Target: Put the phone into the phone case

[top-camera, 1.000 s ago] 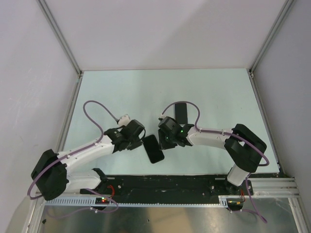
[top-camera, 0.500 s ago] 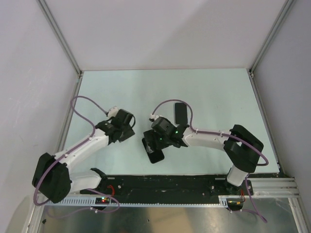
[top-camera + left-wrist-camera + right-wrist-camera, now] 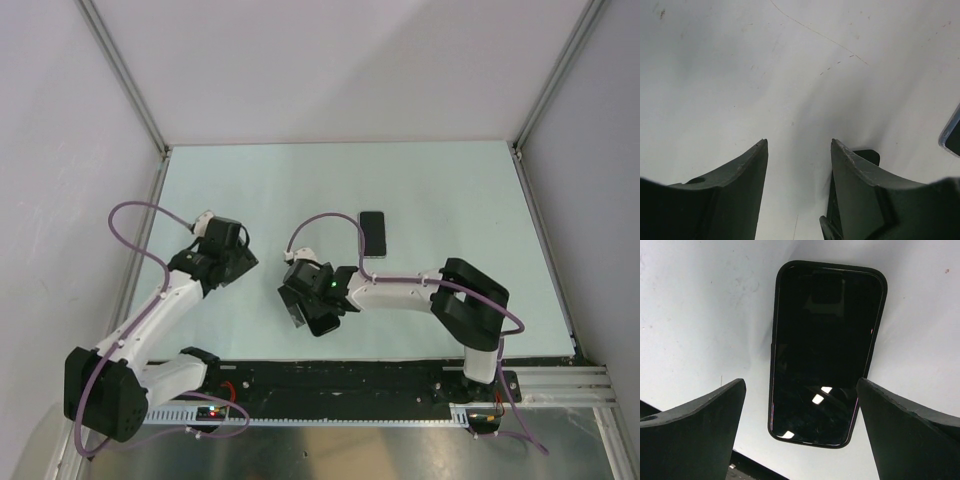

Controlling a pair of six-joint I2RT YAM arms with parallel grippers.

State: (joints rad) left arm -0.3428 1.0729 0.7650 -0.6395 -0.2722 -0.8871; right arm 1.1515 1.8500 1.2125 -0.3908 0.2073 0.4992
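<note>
The phone (image 3: 825,355) is at a slant between my right gripper's open fingers. Next, I turn my right gripper to line up with the phone's long sides (image 3: 772,370) before I grip it.
A black phone (image 3: 825,350) lies flat on the pale table, glossy screen up, with a black case rim (image 3: 773,355) showing round its edge. My right gripper (image 3: 801,382) hangs over its near end, open wide, a finger on either side and neither touching it. From above, the phone (image 3: 325,325) peeks out from under the right gripper (image 3: 305,305) near the table's front edge. My left gripper (image 3: 238,262) stands off to the left, well apart from the phone. In its own view the left gripper (image 3: 799,145) is open over bare table.
A second black slab with a pale rim (image 3: 372,232) lies farther back on the table, and its corner (image 3: 952,132) shows in the left wrist view. The black front rail (image 3: 350,375) runs just below the phone. Metal frame posts (image 3: 140,215) border the table.
Both grippers have opened, and the phone stays flat on the table. The left arm has drawn back to the left. The right gripper has shifted left over the phone.
</note>
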